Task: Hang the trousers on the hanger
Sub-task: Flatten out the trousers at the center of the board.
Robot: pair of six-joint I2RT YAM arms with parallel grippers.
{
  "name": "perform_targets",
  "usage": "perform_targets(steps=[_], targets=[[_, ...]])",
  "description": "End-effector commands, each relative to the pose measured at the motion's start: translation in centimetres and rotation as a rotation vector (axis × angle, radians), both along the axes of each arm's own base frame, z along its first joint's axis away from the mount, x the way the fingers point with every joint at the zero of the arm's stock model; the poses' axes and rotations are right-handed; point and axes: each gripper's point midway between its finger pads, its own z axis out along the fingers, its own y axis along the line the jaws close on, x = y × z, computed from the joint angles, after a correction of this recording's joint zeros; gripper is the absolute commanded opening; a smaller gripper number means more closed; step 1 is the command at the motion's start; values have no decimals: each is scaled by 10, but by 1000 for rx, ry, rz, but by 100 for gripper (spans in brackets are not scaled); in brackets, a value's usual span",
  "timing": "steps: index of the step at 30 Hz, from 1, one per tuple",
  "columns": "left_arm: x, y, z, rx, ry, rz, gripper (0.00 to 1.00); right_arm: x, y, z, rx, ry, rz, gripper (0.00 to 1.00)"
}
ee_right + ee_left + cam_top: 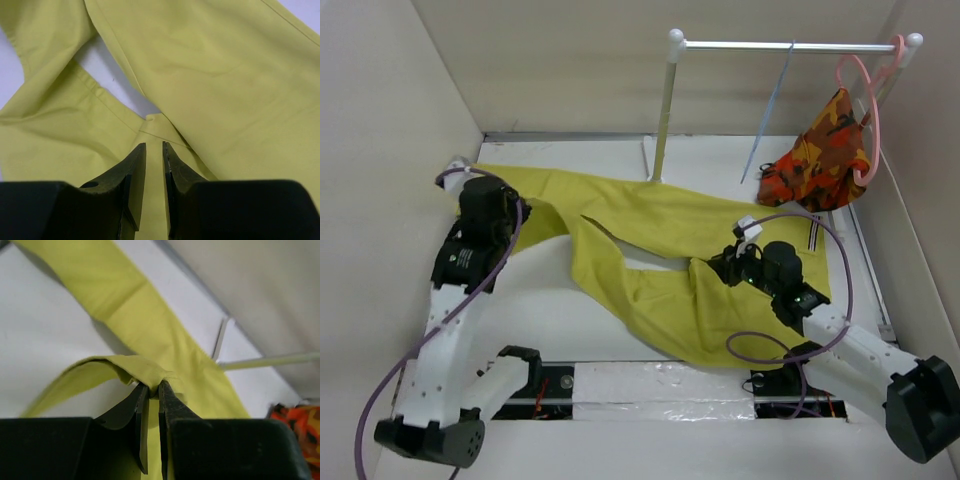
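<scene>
Next, I draw the end of my left gripper's trouser leg back toward the near side [528,268], as the leg lies over the far leg [548,206], buckling near the crotch.
The mustard-yellow trousers [650,250] lie spread across the white table, legs toward the left, and the striped waistband [815,236] lies at the right. My left gripper [492,205] is at the far-left leg; in the left wrist view it [150,386] is shut on a raised fold of the trousers [150,330]. My right gripper [725,265] sits at the crotch; in the right wrist view it [154,145] is nearly closed above the trousers, with nothing [225,75] between the jaws. The pale-blue wire hanger [775,110] hangs on the rail, apart from both grippers.
A white clothes rail [790,45] on a post [665,110] stands at the back. A pink hanger [868,100] at its right end carries an orange-red camouflage garment [825,155]. Beige walls close in the left, back and right sides.
</scene>
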Motion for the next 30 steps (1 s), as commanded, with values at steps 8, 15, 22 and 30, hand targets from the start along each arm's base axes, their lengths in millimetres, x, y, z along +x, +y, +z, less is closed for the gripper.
perform_targets(steps=[8, 15, 22, 30], targets=[[-63, 75, 109, 191, -289, 292, 0, -1, -8, 48, 2, -65, -53, 25], [-103, 105, 129, 251, -489, 428, 0, -4, -79, 24, -53, 36, -440, 0], [-104, 71, 121, 230, -544, 196, 0, 12, -152, 6, -33, 91, -803, 77], [-107, 39, 116, 232, -589, -9, 0, 16, -273, -45, 31, 296, -1209, 68]])
